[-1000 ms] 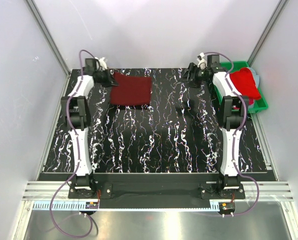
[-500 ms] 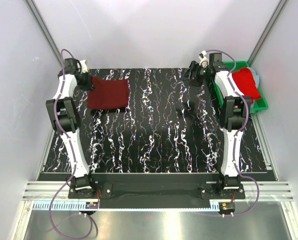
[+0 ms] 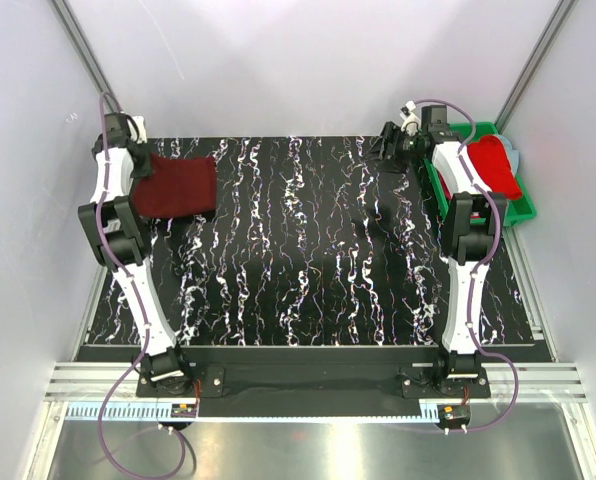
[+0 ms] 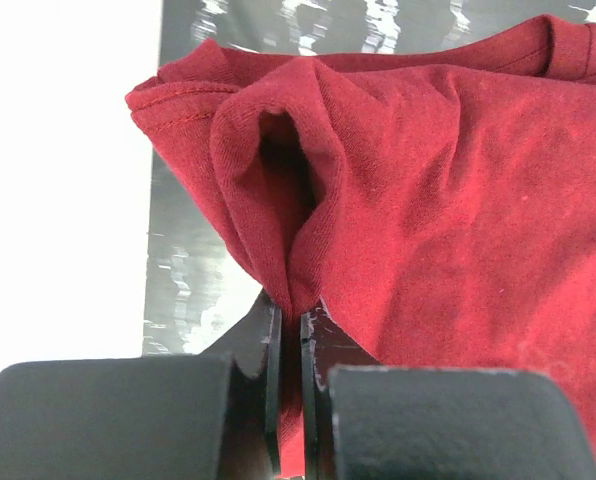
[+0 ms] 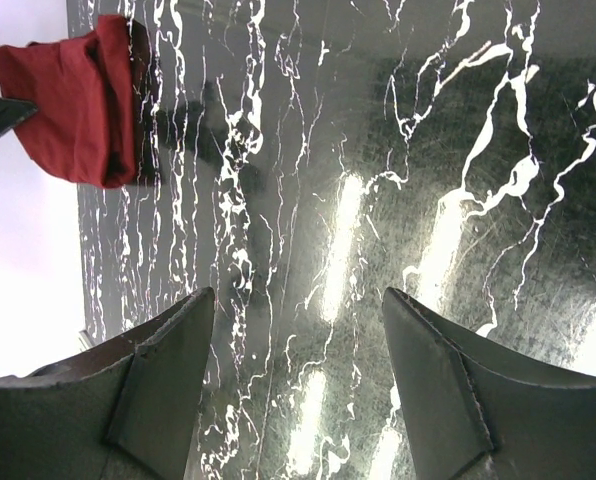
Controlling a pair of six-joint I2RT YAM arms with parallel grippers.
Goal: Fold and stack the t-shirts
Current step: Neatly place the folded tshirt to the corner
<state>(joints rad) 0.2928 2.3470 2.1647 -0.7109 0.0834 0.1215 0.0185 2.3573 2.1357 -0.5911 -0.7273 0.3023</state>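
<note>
I have the maroon t-shirt folded flat [image 3: 184, 189] and its edge in my left gripper's fingers, so I should keep pulling toward the wall and let go at the table's edge [image 4: 150, 255].
A folded dark maroon t-shirt [image 3: 176, 186] lies at the table's far left corner. My left gripper [image 3: 130, 165] is shut on its left edge; in the left wrist view the cloth [image 4: 448, 190] bunches up into the closed jaws [image 4: 289, 330]. My right gripper [image 3: 390, 147] is open and empty above the far right of the table; its fingers [image 5: 168, 370] frame bare table in the right wrist view, with the maroon shirt [image 5: 73, 95] far off. A bright red t-shirt [image 3: 491, 165] lies heaped in the green bin [image 3: 526, 205], pink cloth under it.
The black marbled table [image 3: 308, 260] has its left edge close to my left gripper, with the white wall just beyond. The green bin stands on the table's far right corner, beside my right arm.
My left gripper has dragged the maroon t-shirt leftward from the back middle-left to the far left corner. My right arm has barely moved.
</note>
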